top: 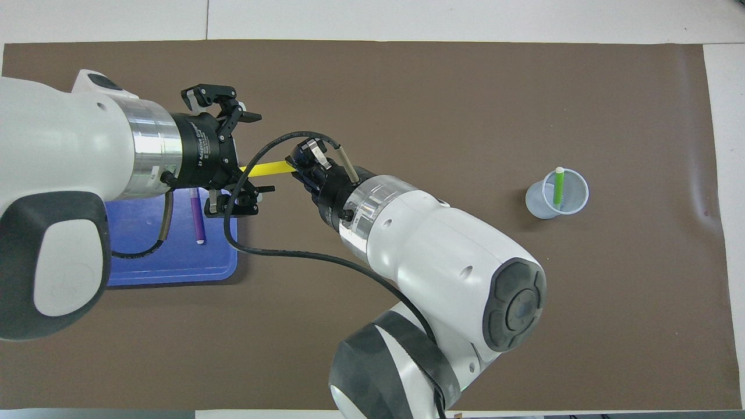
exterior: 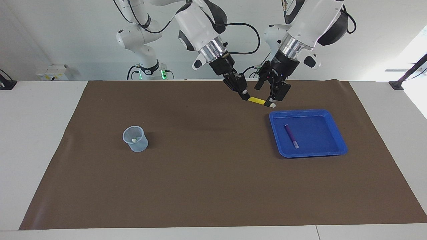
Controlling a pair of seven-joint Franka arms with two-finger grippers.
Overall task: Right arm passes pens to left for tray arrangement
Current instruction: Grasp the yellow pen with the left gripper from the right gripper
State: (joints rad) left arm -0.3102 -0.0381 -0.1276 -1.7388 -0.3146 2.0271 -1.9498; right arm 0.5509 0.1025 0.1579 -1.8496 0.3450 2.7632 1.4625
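The yellow pen [top: 245,170] sits off-centre in my open left gripper, so my right gripper should keep the pen [top: 269,168] still while my left gripper centres on it and closes.
My right gripper [exterior: 245,96] [top: 295,164] is shut on one end of the yellow pen [exterior: 257,100] [top: 268,167], holding it level above the mat beside the tray's corner farthest from the robot. My left gripper [exterior: 267,96] [top: 253,154] is open, and the pen's whitish end lies between its fingers. The blue tray [exterior: 308,154] [top: 174,262] sits toward the left arm's end of the table with the purple pen [exterior: 291,136] [top: 198,218] lying in it. The green pen [top: 559,186] stands in the clear cup [exterior: 135,138] [top: 547,203].
The brown mat [exterior: 206,173] covers most of the white table. The cup stands alone toward the right arm's end. The left arm's body hides much of the tray in the overhead view.
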